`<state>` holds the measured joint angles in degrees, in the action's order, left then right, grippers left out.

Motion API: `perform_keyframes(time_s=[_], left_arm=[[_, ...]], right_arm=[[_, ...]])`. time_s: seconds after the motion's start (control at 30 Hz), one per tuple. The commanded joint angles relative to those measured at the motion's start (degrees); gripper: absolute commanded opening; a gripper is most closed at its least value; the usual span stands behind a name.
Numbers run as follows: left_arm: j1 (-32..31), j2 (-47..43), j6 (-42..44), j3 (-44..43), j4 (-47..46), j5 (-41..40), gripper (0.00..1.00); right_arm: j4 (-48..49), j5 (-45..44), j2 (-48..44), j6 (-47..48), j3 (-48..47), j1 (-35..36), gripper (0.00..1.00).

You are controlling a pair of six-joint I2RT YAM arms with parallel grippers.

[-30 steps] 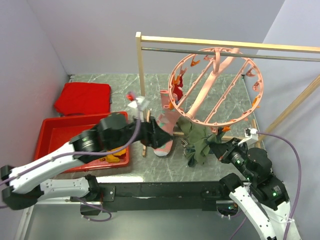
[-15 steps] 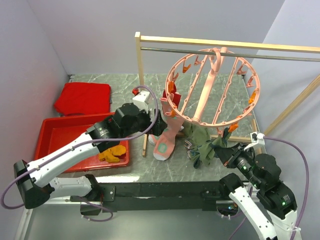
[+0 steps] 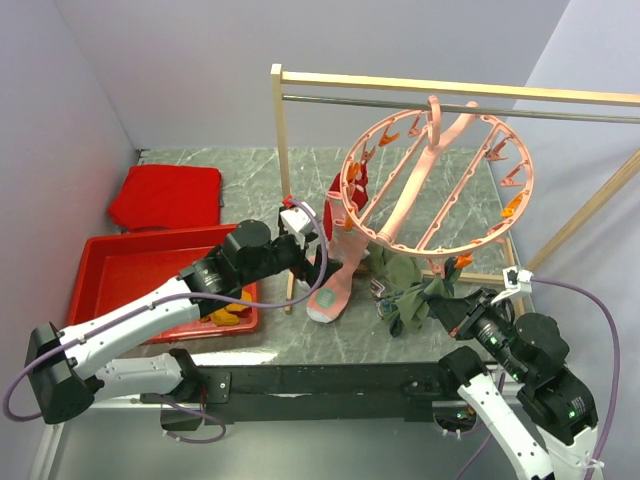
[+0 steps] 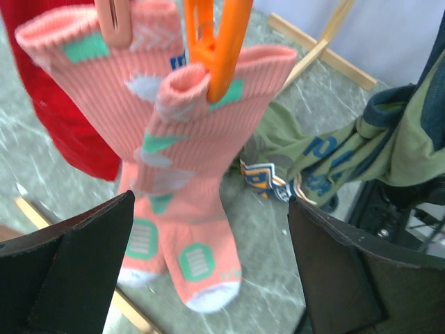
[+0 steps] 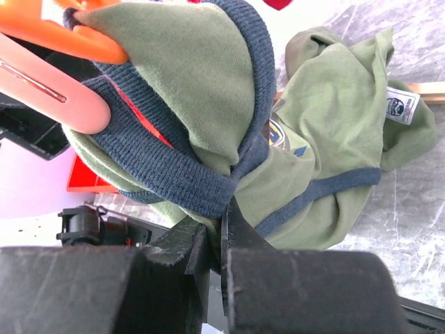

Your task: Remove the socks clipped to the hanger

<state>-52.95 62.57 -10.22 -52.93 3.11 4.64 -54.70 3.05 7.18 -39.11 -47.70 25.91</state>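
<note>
Next, my right gripper opens and grabs the pink sock's side (image 4: 261, 94), as it is on the green garment's navy edge (image 5: 188, 182) and the pink sock's cuff is clipped.
The salmon-pink round hanger (image 3: 440, 170) hangs by its hook from the metal rail. A pair of pink socks with teal marks (image 3: 335, 285) (image 4: 184, 202) hangs from its clips; an orange clip (image 4: 219, 42) pinches one cuff. A red sock (image 3: 338, 205) hangs behind them. An olive green garment with navy trim (image 3: 405, 290) (image 5: 208, 118) hangs at the front. My left gripper (image 3: 318, 268) (image 4: 208, 278) is open, its jaws wide on either side of the pink pair. My right gripper (image 3: 440, 308) (image 5: 221, 236) is shut on the green garment's navy edge.
A wooden rack (image 3: 281, 150) with a metal rail carries the hanger. A red tray (image 3: 110, 260) at the left holds a mustard yellow sock (image 3: 228, 312). A flat red slab (image 3: 165, 195) lies behind the tray. The rack's wooden foot (image 4: 320, 42) crosses the marble tabletop.
The hanger has swung and tilted to the right. My left gripper has moved in from the left and now straddles the pink socks. My right gripper has drawn back a little, still gripping the green garment.
</note>
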Motion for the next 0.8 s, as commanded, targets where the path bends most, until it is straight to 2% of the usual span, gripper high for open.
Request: perform_keyframes(time_s=[0.0,0.1,0.53,0.57,0.6,0.67,0.7,0.77], left_arm=[[-0.05,1.24,5.64,0.28,-7.86,0.29,0.96],[-0.05,3.08,6.52,-0.07,-9.27,-2.35,0.96],[0.04,10.03,9.16,-2.54,-11.90,-0.34,0.99],[0.04,9.77,8.90,-2.36,-12.43,-0.34,0.95],[0.04,9.68,8.12,-2.10,-12.87,-0.51,0.86],[0.04,9.07,7.06,-1.83,-13.31,-0.25,0.76],[0.04,8.72,5.84,-1.39,-13.57,0.01,0.67],[0.04,7.75,4.77,-0.95,-14.19,1.41,0.60]], right_arm=[[1.96,0.73,-0.59,-0.17,-2.31,0.37,0.07],[1.87,0.91,-0.68,-0.35,-2.31,0.37,0.07],[1.26,1.35,0.20,0.18,-3.10,0.28,0.06],[1.26,1.35,0.20,0.26,-3.19,0.28,0.06],[1.09,1.35,0.46,0.35,-3.27,0.37,0.06],[0.91,1.43,0.64,0.53,-3.62,0.28,0.07],[0.65,1.43,0.64,0.62,-3.71,0.37,0.07],[0.47,1.52,0.64,0.62,-3.98,0.37,0.09]])
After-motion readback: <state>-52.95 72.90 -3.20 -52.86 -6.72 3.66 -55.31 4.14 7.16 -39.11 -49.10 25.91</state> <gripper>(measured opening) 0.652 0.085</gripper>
